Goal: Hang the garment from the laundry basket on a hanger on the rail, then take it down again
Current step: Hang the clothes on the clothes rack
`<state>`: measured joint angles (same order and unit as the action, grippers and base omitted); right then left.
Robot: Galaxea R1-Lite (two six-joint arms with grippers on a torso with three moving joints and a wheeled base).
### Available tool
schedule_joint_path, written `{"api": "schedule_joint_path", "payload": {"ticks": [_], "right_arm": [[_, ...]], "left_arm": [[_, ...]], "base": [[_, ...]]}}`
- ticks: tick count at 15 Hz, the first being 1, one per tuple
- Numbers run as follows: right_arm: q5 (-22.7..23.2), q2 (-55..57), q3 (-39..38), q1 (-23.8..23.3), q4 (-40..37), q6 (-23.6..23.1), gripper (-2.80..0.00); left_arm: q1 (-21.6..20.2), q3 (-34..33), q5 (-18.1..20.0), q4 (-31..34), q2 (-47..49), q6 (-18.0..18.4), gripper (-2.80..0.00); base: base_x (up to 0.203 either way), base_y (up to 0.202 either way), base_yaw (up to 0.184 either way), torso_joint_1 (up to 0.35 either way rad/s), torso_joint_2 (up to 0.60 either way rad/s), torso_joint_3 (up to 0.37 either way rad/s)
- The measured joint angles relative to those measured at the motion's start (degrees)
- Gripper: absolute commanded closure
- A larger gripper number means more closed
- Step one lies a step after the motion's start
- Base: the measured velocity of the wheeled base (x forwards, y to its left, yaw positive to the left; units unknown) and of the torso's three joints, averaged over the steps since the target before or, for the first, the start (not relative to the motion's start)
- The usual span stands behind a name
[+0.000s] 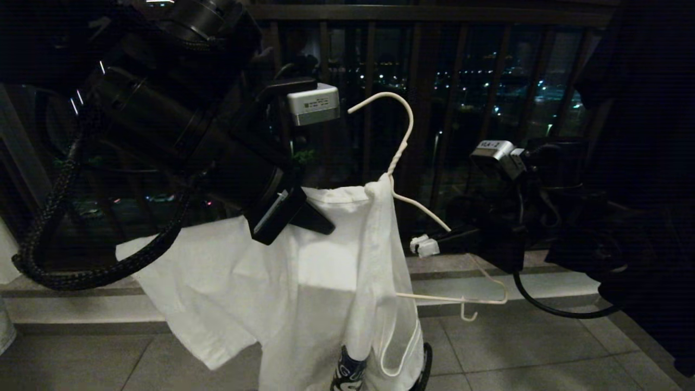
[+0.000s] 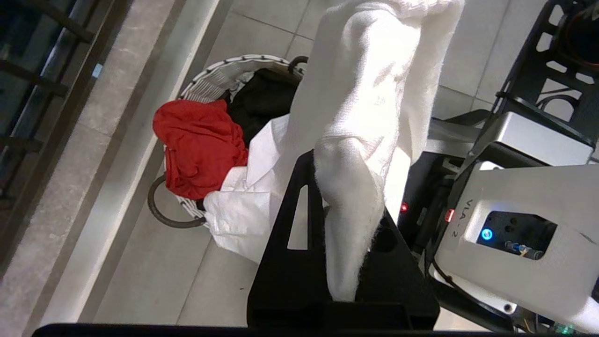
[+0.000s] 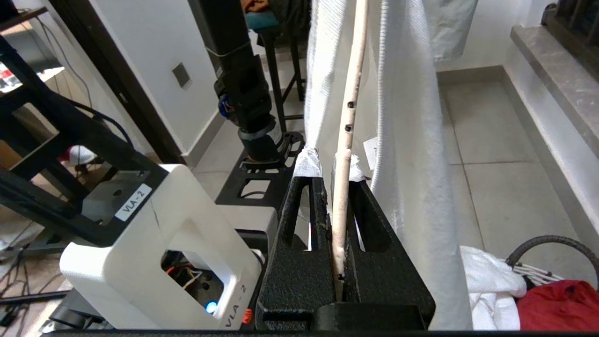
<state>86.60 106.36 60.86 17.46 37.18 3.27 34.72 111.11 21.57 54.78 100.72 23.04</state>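
The hanger's arm [image 1: 421,210] is in my right gripper outside the garment, so next my right gripper lets go of the hanger's arm and grabs the garment's drooping collar edge [image 1: 391,372] below.
The white garment [image 1: 260,282] hangs in the air, its neck draped over one side of the thin white wire hanger [image 1: 404,136]. My left gripper [image 1: 320,220] is shut on a fold of the garment [image 2: 369,84] near the collar; the left wrist view shows cloth pinched between the fingers of the left gripper [image 2: 348,187]. My right gripper [image 1: 424,245] is shut on the hanger's bare arm, and in its own view the right gripper [image 3: 330,166] clamps the hanger [image 3: 348,93] beside the garment [image 3: 407,140]. The laundry basket [image 2: 243,60] stands on the floor below. The balcony railing is in view.
In the basket lie a red cloth [image 2: 201,145], a black garment [image 2: 266,98] and more white cloth [image 2: 243,206]. The dark balcony railing [image 1: 434,13] and a stone ledge [image 1: 81,304] run behind the hanger. My own base [image 2: 514,210] stands close to the basket.
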Motion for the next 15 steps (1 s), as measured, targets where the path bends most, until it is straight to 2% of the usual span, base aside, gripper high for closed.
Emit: {"api": "schedule_joint_path", "payload": {"ticks": [3,4,11,15], "right_arm": [[0.0,0.0,0.1,-0.3,0.0,0.0,0.00],[0.0,0.0,0.1,-0.4,0.0,0.0,-2.80],[0.0,0.1,0.6,-0.7,0.2,0.0,-2.80],[-1.8,0.4,1.6,-3.6,0.0,0.3,-2.80]], "left_arm": [[0.0,0.0,-0.1,-0.1,0.0,0.0,0.00],[0.0,0.0,-0.1,-0.1,0.0,0.0,0.00],[-0.3,0.1,-0.3,0.0,-0.4,0.1,0.00],[-0.7,0.0,-0.3,0.1,-1.4,-0.1,0.00]], "base": [[0.000,0.000,0.000,0.000,0.00,0.000],[0.000,0.000,0.000,0.000,0.00,0.000],[0.000,0.000,0.000,0.000,0.00,0.000],[0.000,0.000,0.000,0.000,0.00,0.000]]}}
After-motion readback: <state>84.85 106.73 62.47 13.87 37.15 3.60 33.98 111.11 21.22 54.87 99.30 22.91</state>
